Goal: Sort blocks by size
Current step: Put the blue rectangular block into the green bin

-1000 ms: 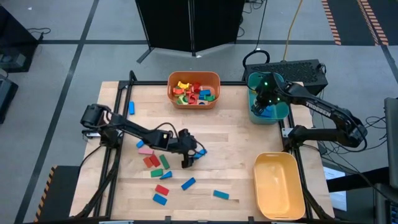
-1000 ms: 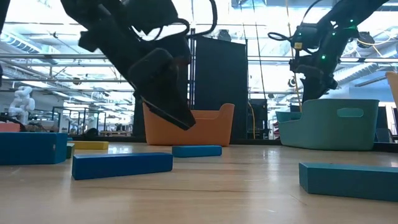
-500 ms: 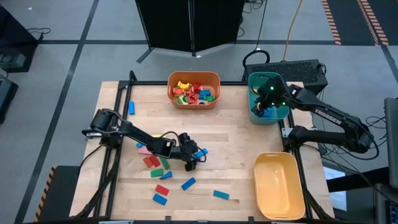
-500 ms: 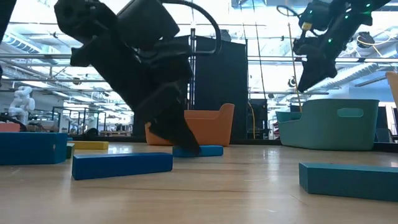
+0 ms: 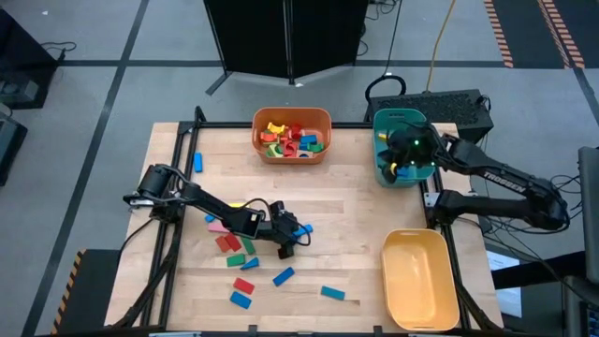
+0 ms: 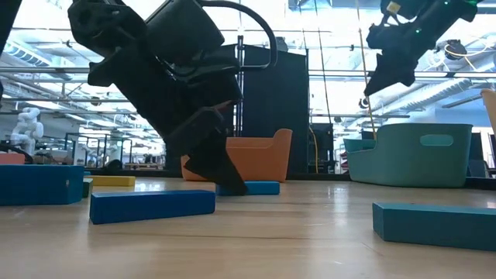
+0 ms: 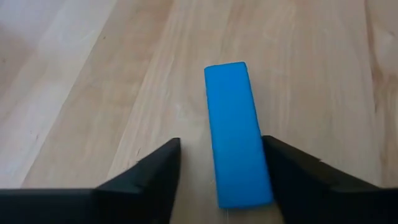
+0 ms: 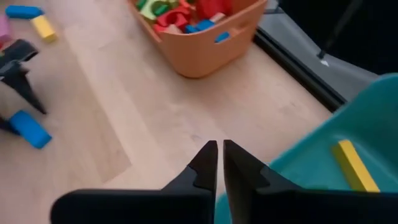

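Note:
My left gripper is far from the teal bin (image 5: 401, 118), so it should lift the blue block (image 5: 306, 229) and hand the block's loose end to my right gripper.
Several small blocks in red, green, pink and blue (image 5: 236, 245) lie flat on the wooden table. My left gripper (image 7: 221, 171) is low over the table's middle, open. A blue block (image 7: 235, 130) lies flat between its fingers. In the high view this block (image 5: 301, 228) shows just right of the gripper (image 5: 285, 241). My right gripper (image 8: 220, 155) is shut and empty, and it hangs above the left rim of the teal bin (image 5: 404, 154). A yellow block (image 8: 354, 165) lies inside that bin. My left gripper has one finger (image 7: 286, 171) against one long side (image 7: 264, 165) of the blue block. The other finger (image 7: 165, 165) stands a little off the opposite side. The fingers slant down from the table's left and lie along the block, which rests flat on the wood.
An orange bin (image 5: 291, 134) with several mixed blocks stands at the far middle. A yellow bin (image 5: 419, 279) is at the near right. More blue blocks (image 5: 281, 276) lie near the front edge, and one (image 5: 197, 162) at the far left.
My left gripper has sunk toward the table and come down around the blue block. My right gripper has risen out of the teal bin and now stands above its rim.

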